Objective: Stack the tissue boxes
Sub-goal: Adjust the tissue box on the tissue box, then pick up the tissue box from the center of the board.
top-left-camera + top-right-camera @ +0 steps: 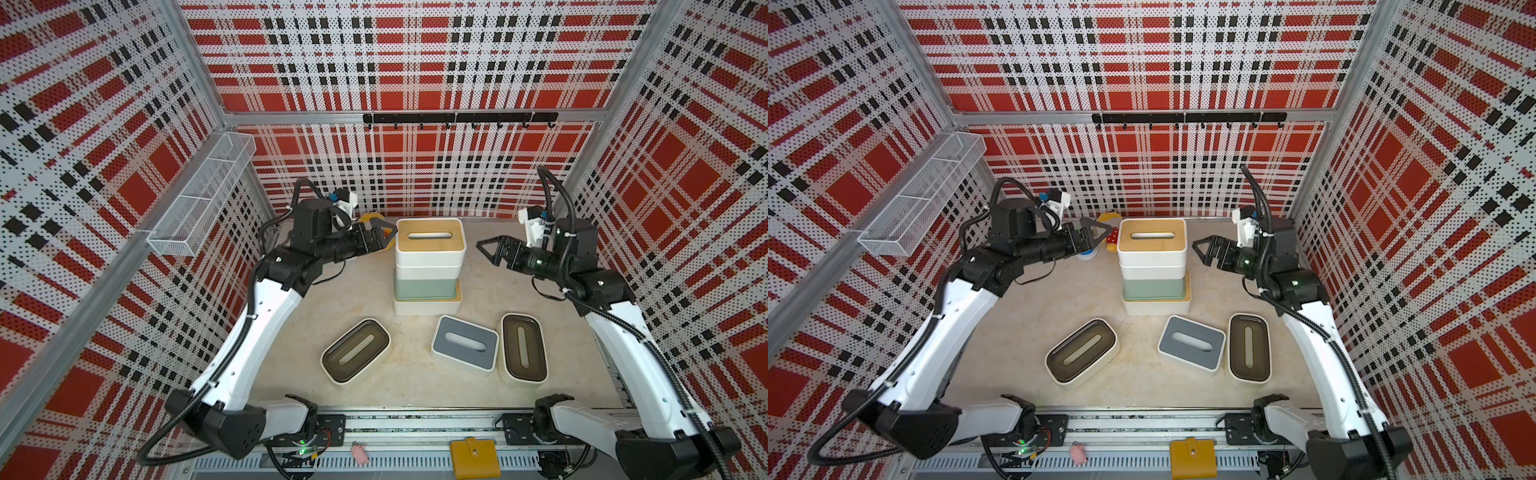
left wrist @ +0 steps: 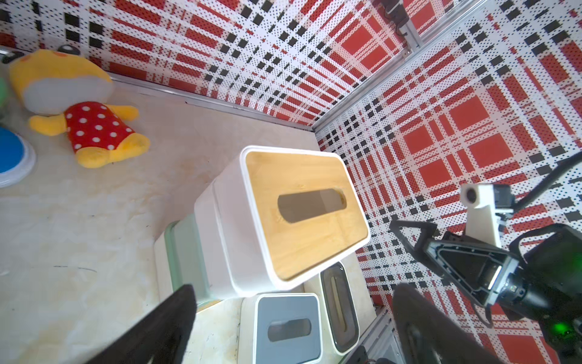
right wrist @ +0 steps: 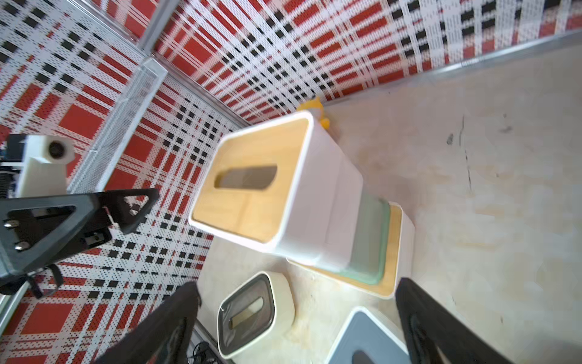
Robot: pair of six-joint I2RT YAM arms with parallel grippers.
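Note:
Both grippers are open and clear of the stack (image 1: 429, 260), which stands straight, so my right gripper should next go toward the grey-lidded box until it pinches the slot's edge (image 1: 472, 334).
A stack of several tissue boxes (image 1: 429, 266) stands at the back middle of the table in both top views. Its top box is white with a bamboo lid (image 1: 1152, 235); a pale-green box (image 1: 426, 286) sits lower down. Three loose boxes lie in front: a dark-lidded one (image 1: 356, 352), a grey-lidded one (image 1: 464, 343) and another dark-lidded one (image 1: 523, 347). My left gripper (image 1: 388, 236) hangs open just left of the stack's top. My right gripper (image 1: 486, 252) hangs open to the right, apart from it. Both hold nothing (image 2: 293, 293) (image 3: 297, 288).
A yellow plush toy (image 2: 78, 107) and a blue disc (image 2: 9, 154) lie behind the left gripper near the back wall. A wire basket (image 1: 199, 195) hangs on the left wall and a hook rail (image 1: 459, 118) on the back wall. A yellow wallet (image 1: 475, 457) lies on the front rail.

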